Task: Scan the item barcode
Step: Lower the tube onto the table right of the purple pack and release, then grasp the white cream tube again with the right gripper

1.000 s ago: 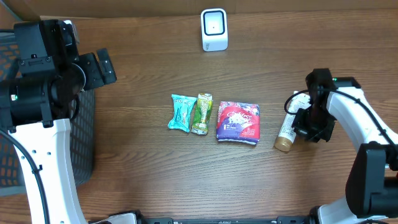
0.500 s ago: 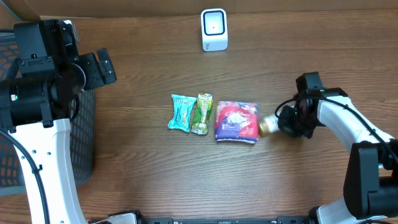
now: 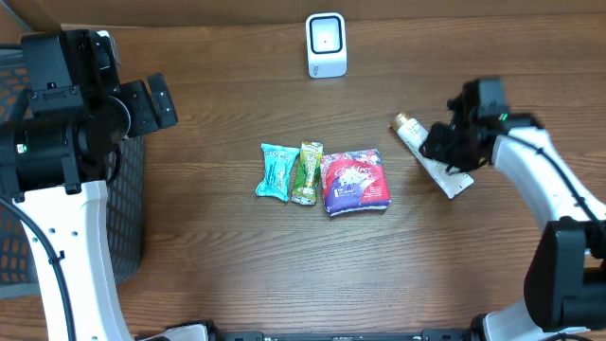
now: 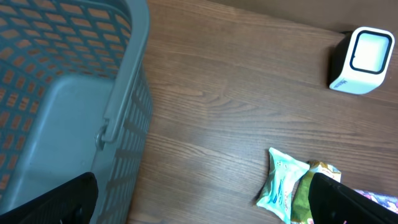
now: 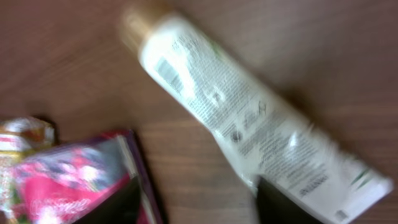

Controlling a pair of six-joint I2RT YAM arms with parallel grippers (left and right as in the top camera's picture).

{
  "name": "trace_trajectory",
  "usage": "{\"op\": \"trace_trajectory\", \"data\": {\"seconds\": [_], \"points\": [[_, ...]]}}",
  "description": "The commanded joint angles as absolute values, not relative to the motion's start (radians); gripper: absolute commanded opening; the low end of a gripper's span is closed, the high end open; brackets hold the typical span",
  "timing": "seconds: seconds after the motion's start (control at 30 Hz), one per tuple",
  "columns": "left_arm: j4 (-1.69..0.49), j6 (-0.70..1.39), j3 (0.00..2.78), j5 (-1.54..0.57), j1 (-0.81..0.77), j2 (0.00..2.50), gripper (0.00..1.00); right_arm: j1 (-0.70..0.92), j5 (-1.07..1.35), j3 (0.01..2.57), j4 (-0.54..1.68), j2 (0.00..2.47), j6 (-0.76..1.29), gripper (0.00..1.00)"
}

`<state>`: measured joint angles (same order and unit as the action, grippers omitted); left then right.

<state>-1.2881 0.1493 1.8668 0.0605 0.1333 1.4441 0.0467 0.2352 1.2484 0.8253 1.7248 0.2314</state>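
The white tube (image 5: 305,180) is slanted outside my right gripper's open fingers, so I should turn them to straddle its body (image 5: 258,124) and pinch there, leaving the barcode clear.
A white tube (image 3: 454,178) with a gold cap (image 3: 404,122) lies flat and slanted on the wood at the right. My right gripper (image 3: 438,144) hovers over its middle. In the blurred right wrist view the tube (image 5: 236,106) shows small print and a barcode (image 5: 168,68) near the cap. There the right gripper (image 5: 196,194) is open, with bare wood between its fingers and the tube beside the right finger. The white scanner (image 3: 326,44) stands at the back centre. My left gripper (image 3: 156,102) hangs open at the far left, its fingers (image 4: 68,196) wide apart and holding nothing.
A teal packet (image 3: 277,171), a green packet (image 3: 308,172) and a purple-pink pack (image 3: 356,183) lie side by side mid-table. A grey mesh basket (image 4: 62,106) sits at the left edge below the left arm. The scanner (image 4: 364,59) also shows in the left wrist view.
The right gripper carried the tube back and swung it round, then opened and let it go. The purple pack shifted slightly left. The left arm is unmoved.
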Motion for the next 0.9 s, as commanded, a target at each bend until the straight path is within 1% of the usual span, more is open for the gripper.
{"op": "trace_trajectory", "data": {"seconds": [0.0,0.07,0.17,0.33,0.5,0.57,0.67,0.8,0.87], "points": [[-1.286,0.13,1.869,0.055,0.136,1.446,1.0,0.01,0.211,1.372,0.857,1.711,0.004,0.86],[-1.286,0.13,1.869,0.055,0.136,1.446,1.0,-0.014,0.216,1.368,0.858,1.723,-0.052,0.94],[-1.286,0.13,1.869,0.055,0.136,1.446,1.0,-0.073,0.323,1.367,0.892,1.79,-0.204,0.95],[-1.286,0.13,1.869,0.055,0.136,1.446,1.0,-0.16,0.518,1.368,0.934,1.915,-0.386,0.9],[-1.286,0.13,1.869,0.055,0.136,1.446,1.0,-0.19,0.612,1.367,0.941,2.009,-0.48,0.85],[-1.286,0.13,1.869,0.055,0.136,1.446,1.0,-0.187,0.634,1.367,0.941,2.037,-0.5,0.82],[-1.286,0.13,1.869,0.055,0.136,1.446,0.99,-0.174,0.643,1.367,0.938,2.074,-0.5,0.82],[-1.286,0.13,1.869,0.055,0.136,1.446,0.99,-0.142,0.649,1.345,0.938,2.104,-0.499,0.75],[-1.286,0.13,1.869,0.055,0.136,1.446,1.0,-0.128,0.649,1.335,0.939,2.106,-0.474,0.75]]}}
